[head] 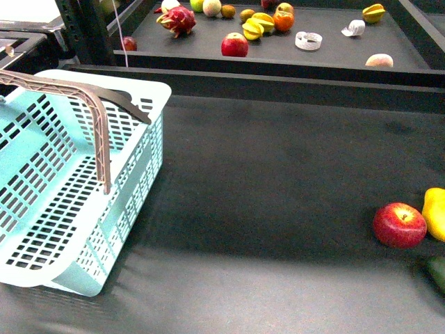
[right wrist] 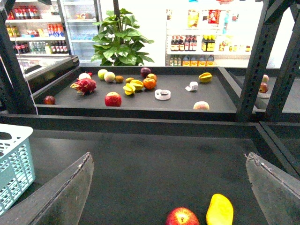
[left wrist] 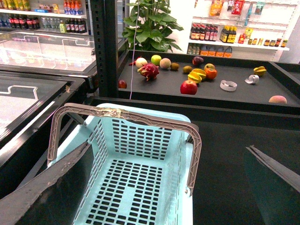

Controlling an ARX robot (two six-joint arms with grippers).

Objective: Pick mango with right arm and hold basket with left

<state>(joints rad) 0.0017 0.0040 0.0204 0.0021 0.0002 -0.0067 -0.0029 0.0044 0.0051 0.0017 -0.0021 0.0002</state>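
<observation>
My gripper will lift the turquoise basket [left wrist: 133, 171], and the basket will hang with its opening open, because the grey-brown handle [left wrist: 140, 117] arches across it from side to side.
The yellow mango [head: 435, 212] lies at the right edge of the dark table, beside a red apple [head: 399, 225]; both show in the right wrist view, the mango [right wrist: 220, 210] right of the apple [right wrist: 182, 217]. The turquoise basket [head: 132, 94] with grey-brown handles stands at the left; it also shows in the left wrist view [left wrist: 140, 140]. My left gripper [left wrist: 168, 187] is open short of the basket, its jaws wide apart, touching nothing. My right gripper [right wrist: 171, 187] is open above the table, with the mango and apple low between its jaws. Neither arm shows in the front view.
A green object [head: 438, 271] lies at the right edge near the apple. A raised back shelf [head: 278, 59] holds several fruits, among them a dragon fruit [head: 179, 19], a red apple [head: 234, 45] and star fruits [head: 254, 28]. Black frame posts [right wrist: 255, 61] stand around the shelf.
</observation>
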